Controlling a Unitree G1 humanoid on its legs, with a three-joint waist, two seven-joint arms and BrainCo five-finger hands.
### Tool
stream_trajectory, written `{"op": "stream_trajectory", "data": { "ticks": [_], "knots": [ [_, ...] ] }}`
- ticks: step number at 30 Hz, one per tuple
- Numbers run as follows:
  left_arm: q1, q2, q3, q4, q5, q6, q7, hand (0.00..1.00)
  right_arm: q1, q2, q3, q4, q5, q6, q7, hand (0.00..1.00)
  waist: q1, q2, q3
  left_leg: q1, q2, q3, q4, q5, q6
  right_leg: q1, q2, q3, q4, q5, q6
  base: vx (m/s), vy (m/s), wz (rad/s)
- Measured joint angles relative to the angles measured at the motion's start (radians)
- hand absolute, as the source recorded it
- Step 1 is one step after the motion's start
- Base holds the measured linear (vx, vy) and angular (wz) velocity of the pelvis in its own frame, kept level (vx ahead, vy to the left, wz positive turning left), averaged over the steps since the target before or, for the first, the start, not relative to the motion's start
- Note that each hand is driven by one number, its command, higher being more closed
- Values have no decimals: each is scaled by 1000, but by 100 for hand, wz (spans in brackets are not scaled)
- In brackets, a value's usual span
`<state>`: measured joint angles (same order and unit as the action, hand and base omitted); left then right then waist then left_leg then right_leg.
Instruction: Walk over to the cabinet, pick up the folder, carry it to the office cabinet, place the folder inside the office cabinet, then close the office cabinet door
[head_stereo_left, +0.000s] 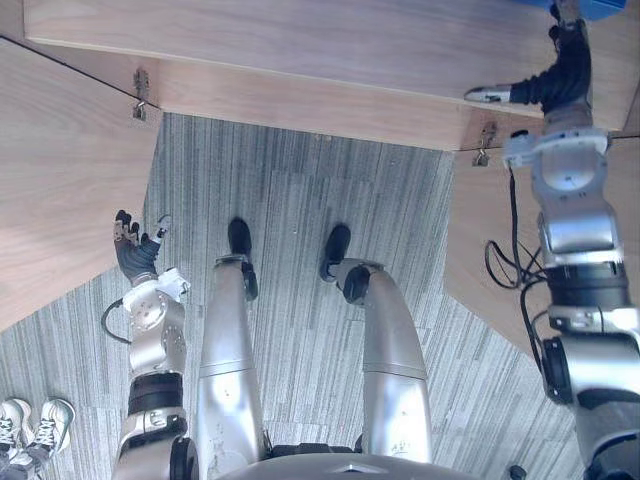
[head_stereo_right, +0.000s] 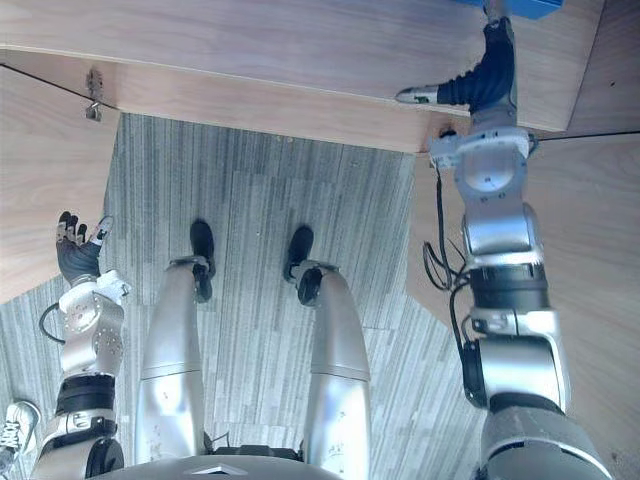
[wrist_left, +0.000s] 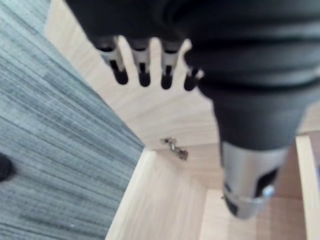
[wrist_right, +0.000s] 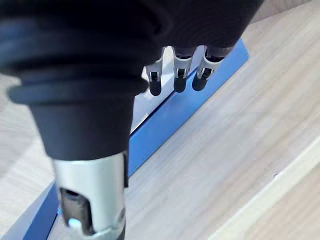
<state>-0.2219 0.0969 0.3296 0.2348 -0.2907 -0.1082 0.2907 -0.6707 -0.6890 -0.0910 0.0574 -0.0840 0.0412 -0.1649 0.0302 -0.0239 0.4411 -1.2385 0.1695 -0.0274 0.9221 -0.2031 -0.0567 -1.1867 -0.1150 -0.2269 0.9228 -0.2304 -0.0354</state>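
My gripper will find another folder lying separately next to the blue folder (wrist_right: 172, 116), because a dark line (wrist_right: 53, 220) splits the blue near my thumb.
A blue folder (wrist_right: 192, 102) lies flat on the wooden shelf (wrist_right: 240, 150) inside the office cabinet; its corner shows at the top edge of the left eye view (head_stereo_left: 590, 8). My right hand (head_stereo_left: 565, 70) reaches onto that shelf. Its fingers (wrist_right: 177, 80) hang relaxed just above the folder and its thumb sticks out sideways, so the hand is open and grips nothing. My left hand (head_stereo_left: 135, 245) hangs low beside the open left door (head_stereo_left: 60, 180), fingers (wrist_left: 142, 70) straight, holding nothing.
Both cabinet doors stand open, the left one and the right one (head_stereo_left: 490, 240), with metal hinges (head_stereo_left: 140, 95) at the cabinet's front edge (head_stereo_left: 300, 95). Grey carpet (head_stereo_left: 300, 200) lies between the doors. A person's white shoes (head_stereo_left: 30, 425) stand at the lower left.
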Motion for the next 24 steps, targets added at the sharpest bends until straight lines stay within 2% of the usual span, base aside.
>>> {"op": "stream_trajectory", "data": {
  "ticks": [6, 7, 10, 16, 24],
  "knots": [
    [19, 0, -2, -30, 2, 0, -13, 0, 125, 5, -65, -100, 0, -22, 14, 0, 7, -5, 1, 2, 0, 0, 1, 0, 0, 2, 0, 0, 2, -3, 5, 0, 0, 0],
    [19, 0, -3, -30, 9, 0, -13, 0, 143, 16, -78, -123, -1, -25, 12, 100, 9, -5, 1, 3, 0, 0, 1, 0, 0, 2, 0, 0, 2, -3, 6, 0, 0, 0],
    [19, 0, -8, -31, 26, 0, -13, 0, 154, 36, -81, -132, -21, -27, 7, 100, 11, -5, 1, 4, 0, 1, 1, 0, 0, 2, -1, 1, 4, -4, 6, 0, 0, 0],
    [18, -1, -17, -32, 40, 0, -8, 0, 143, 153, -76, -132, -96, -27, -54, 100, 18, -6, 2, 6, 0, 2, 2, 0, 0, 2, -1, 4, 10, -6, 8, 0, 0, 0],
    [-20, -4, -26, -24, 40, -1, 25, 0, -19, 254, -5, -74, -159, -30, -151, 100, 23, -16, 7, 8, -1, 4, 3, 0, 0, -1, -2, 8, 19, -7, 8, 0, 0, 0]
  ]
}}
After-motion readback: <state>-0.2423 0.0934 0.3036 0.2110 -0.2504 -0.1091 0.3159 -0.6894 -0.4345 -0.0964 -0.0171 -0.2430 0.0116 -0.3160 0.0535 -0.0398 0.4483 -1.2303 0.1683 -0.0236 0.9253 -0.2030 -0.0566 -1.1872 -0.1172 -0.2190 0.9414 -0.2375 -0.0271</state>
